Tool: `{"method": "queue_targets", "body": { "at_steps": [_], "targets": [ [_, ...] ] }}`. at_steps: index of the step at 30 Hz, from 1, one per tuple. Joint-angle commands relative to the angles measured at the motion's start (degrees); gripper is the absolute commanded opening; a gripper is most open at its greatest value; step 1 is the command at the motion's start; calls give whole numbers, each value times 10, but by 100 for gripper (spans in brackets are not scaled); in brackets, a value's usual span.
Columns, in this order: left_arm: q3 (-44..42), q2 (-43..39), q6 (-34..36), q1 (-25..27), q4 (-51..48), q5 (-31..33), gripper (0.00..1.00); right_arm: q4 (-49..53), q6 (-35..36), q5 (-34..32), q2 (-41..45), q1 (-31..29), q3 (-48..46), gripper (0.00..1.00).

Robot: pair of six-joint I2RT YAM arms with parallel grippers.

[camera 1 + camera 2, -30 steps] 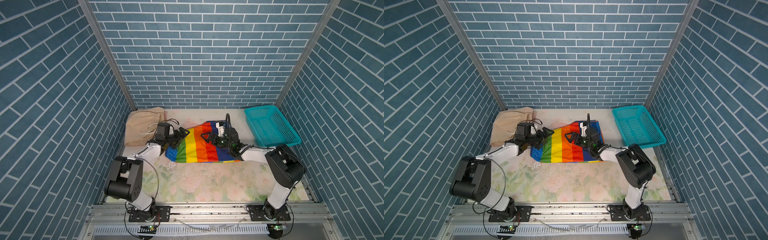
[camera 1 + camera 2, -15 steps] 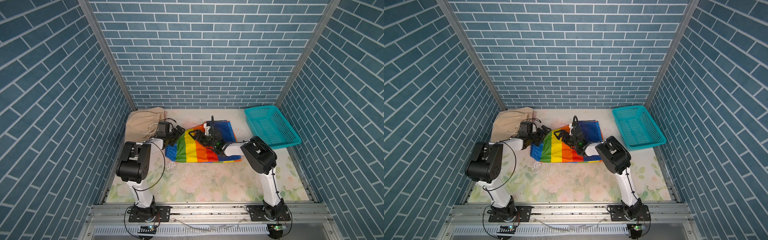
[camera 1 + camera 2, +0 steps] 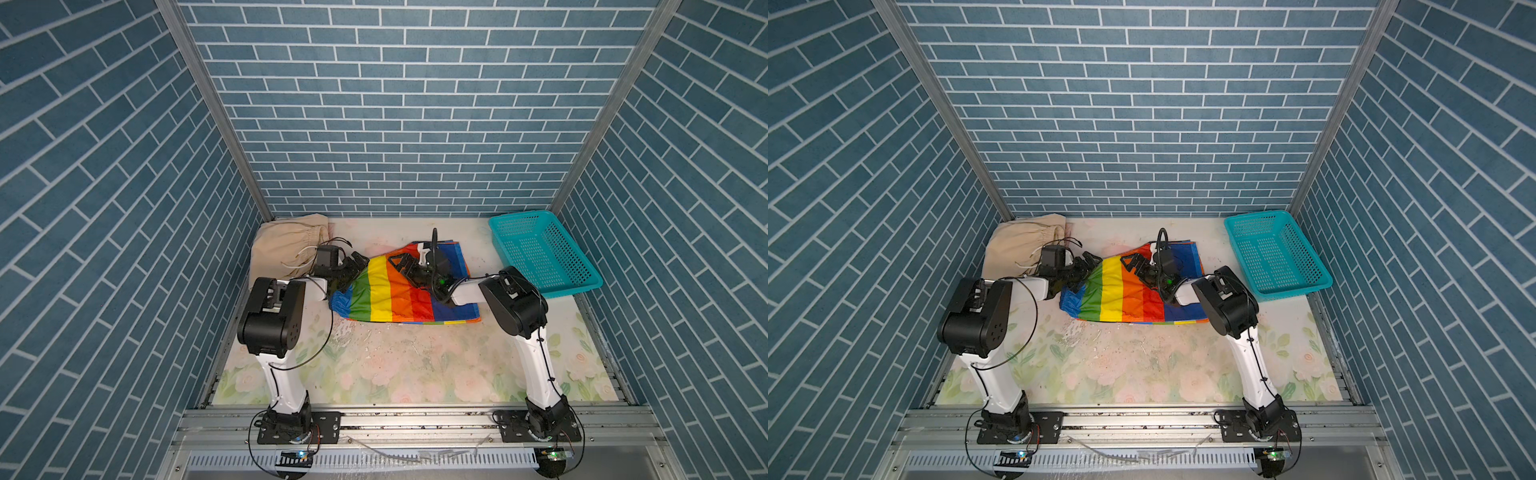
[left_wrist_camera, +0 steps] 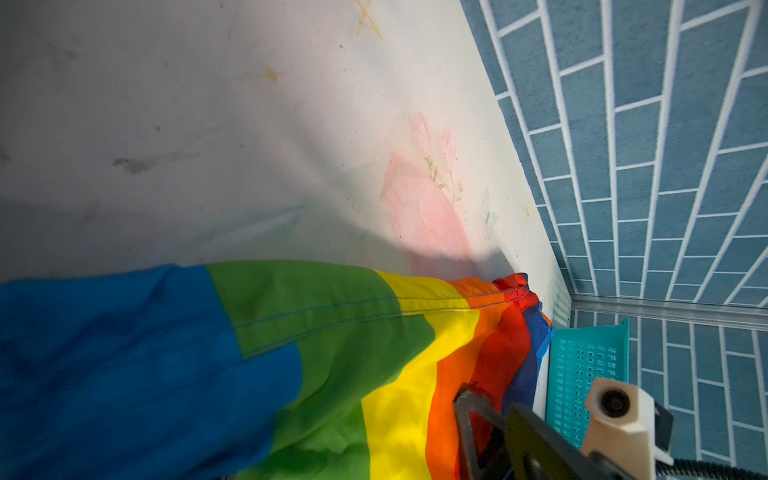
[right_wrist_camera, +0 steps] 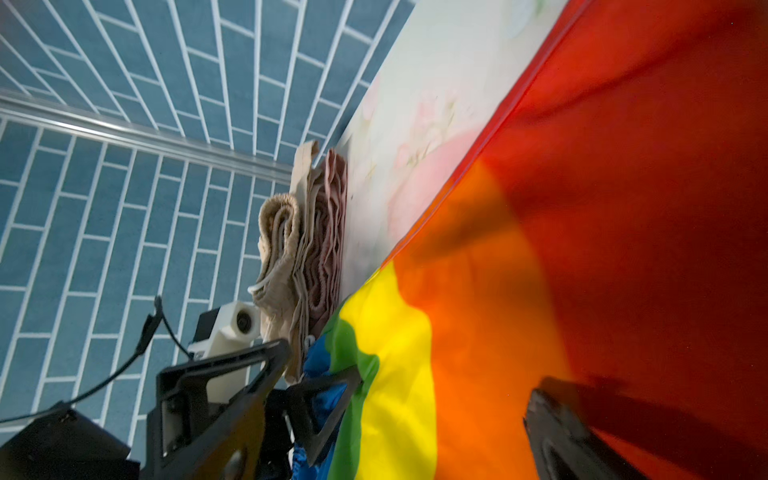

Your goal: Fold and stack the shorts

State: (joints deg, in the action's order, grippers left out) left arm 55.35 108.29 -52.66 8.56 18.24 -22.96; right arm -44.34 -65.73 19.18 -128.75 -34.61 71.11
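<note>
Next, my left gripper moves back, grips the waistband (image 3: 339, 304) and pulls it clear before folding, because the rainbow shorts' blue end lies close beside the beige shorts (image 3: 321, 234).
Rainbow-striped shorts (image 3: 390, 295) (image 3: 1121, 295) lie spread in the middle of the table. In both top views my left gripper (image 3: 358, 266) (image 3: 1090, 264) sits low at their left, blue-green edge. The right wrist view shows this left gripper (image 5: 322, 361) open, with the blue hem between its fingers. My right gripper (image 3: 404, 266) (image 3: 1133, 264) hovers open over the orange and red stripes; one of its fingers (image 5: 557, 415) shows just above the cloth. Folded beige shorts (image 3: 286, 245) (image 5: 278, 249) lie at the back left on top of pink shorts (image 5: 330, 232).
A teal perforated basket (image 3: 569, 289) (image 3: 1296, 291) stands at the back right against the wall. Brick-patterned walls close in the floral table (image 3: 395, 365) on three sides. Both arms' elbows stand raised over the table's sides.
My right gripper has slid left across the rainbow shorts toward the left gripper. Both arms' elbows have come down and toward the back. The left gripper has stayed at the shorts' left edge.
</note>
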Motion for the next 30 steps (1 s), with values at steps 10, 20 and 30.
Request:
{"method": "queue_targets", "body": {
  "at_steps": [10, 20, 30],
  "targets": [
    [81, -180, 212, 24, -309, 67, 100, 199, 195, 67, 213, 70, -97, 98],
    [-64, -256, 255, -14, -345, 94, 96, 280, 271, 76, 296, 73, -160, 99],
    [-81, -191, 249, -23, -297, 111, 91, 322, 313, 85, 329, 80, -205, 98]
  ]
}}
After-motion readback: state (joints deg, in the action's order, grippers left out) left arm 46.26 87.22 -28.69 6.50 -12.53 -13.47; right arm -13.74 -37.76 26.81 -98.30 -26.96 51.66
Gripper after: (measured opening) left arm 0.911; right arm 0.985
